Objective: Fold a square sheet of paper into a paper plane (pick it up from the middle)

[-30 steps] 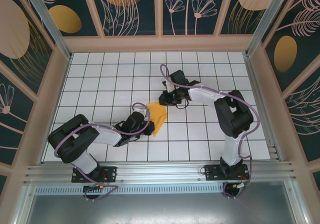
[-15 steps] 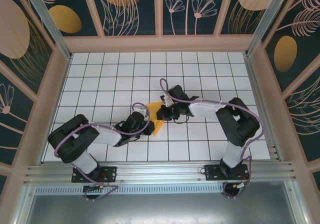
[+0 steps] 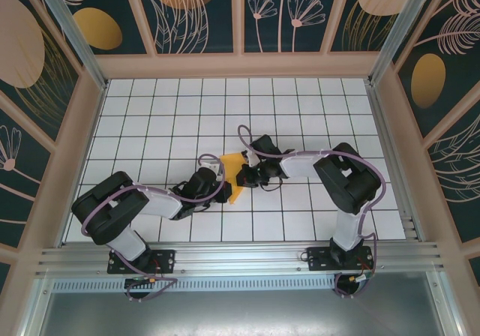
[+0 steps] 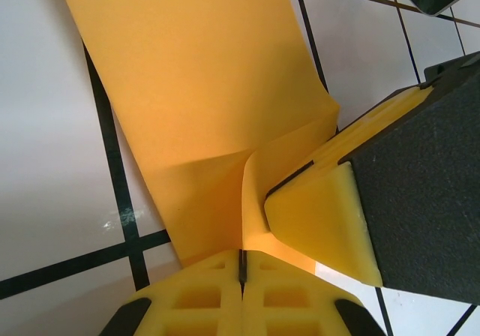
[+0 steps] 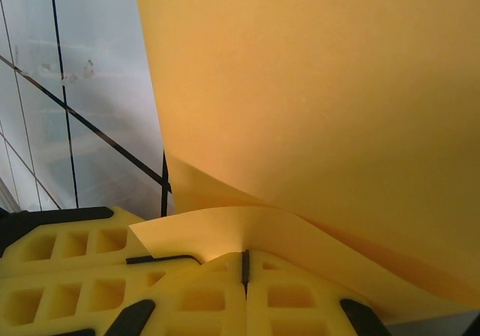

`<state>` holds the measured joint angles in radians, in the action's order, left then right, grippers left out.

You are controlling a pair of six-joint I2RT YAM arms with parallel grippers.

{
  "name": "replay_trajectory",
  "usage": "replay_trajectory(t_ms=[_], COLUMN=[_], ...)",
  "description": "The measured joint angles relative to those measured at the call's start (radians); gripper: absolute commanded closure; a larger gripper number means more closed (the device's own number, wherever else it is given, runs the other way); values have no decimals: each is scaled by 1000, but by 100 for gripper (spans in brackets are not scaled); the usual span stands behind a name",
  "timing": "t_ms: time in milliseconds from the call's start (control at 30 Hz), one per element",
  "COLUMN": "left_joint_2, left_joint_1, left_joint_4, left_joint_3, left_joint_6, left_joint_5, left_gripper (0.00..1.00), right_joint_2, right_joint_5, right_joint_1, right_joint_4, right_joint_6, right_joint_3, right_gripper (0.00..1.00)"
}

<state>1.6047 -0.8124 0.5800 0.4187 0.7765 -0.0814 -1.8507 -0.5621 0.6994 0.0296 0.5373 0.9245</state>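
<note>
The curled flap (image 5: pixel 274 227) is standing up against my right gripper's fingers. So next I move my right gripper back and take it to the paper's near end (image 3: pixel 234 196).
The square sheet of paper (image 3: pixel 232 162) is orange-yellow and folded over, lying mid-table between both arms. No paper plane shape is in view. My left gripper (image 3: pixel 223 188) is shut on the paper's near edge; in the left wrist view its jaws (image 4: pixel 241 267) pinch a raised crease of the paper (image 4: pixel 195 103). My right gripper (image 3: pixel 244 175) is shut on the paper's right side; in the right wrist view its closed fingertips press against a curled flap of the paper (image 5: pixel 322 103). The two grippers almost touch: the right one's fingers (image 4: pixel 322 208) show in the left wrist view.
The table (image 3: pixel 150 118) is white with a black grid, walled by patterned panels (image 3: pixel 195 13) at the back and sides. An aluminium rail (image 3: pixel 240 257) runs along the near edge by the arm bases.
My right gripper has moved down and toward the near edge onto the paper and shut on it. The paper now looks narrower and more bunched. The left gripper stays where it was, still shut.
</note>
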Motion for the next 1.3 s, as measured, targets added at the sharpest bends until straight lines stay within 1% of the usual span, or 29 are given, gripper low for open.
replay_trajectory(t_ms=[200, 467, 667, 833, 933, 1100, 1300], left_joint_2=[0, 1, 1, 1, 2, 2, 2], left_joint_1=[2, 3, 3, 3, 3, 3, 3], left_joint_4=[0, 1, 1, 1, 1, 1, 1], left_joint_3=[0, 0, 0, 0, 0, 0, 0], left_joint_6=[0, 0, 0, 0, 0, 0, 0], left_joint_5=[-5, -9, -9, -9, -13, -14, -14], left_gripper=[99, 99, 100, 100, 100, 100, 100], right_joint_2=[6, 110, 95, 49, 43, 58, 111], right_joint_5=[-3, -5, -3, 39, 40, 49, 38], right_joint_1=[-4, -52, -63, -65, -68, -70, -103], right_joint_4=[0, -31, -43, -48, -49, -33, -27], right_joint_6=[0, 1, 4, 4, 5, 4, 5], right_joint_3=[-1, -35, -64, -64, -63, -62, -60], right_gripper=[91, 92, 92, 93, 92, 91, 92])
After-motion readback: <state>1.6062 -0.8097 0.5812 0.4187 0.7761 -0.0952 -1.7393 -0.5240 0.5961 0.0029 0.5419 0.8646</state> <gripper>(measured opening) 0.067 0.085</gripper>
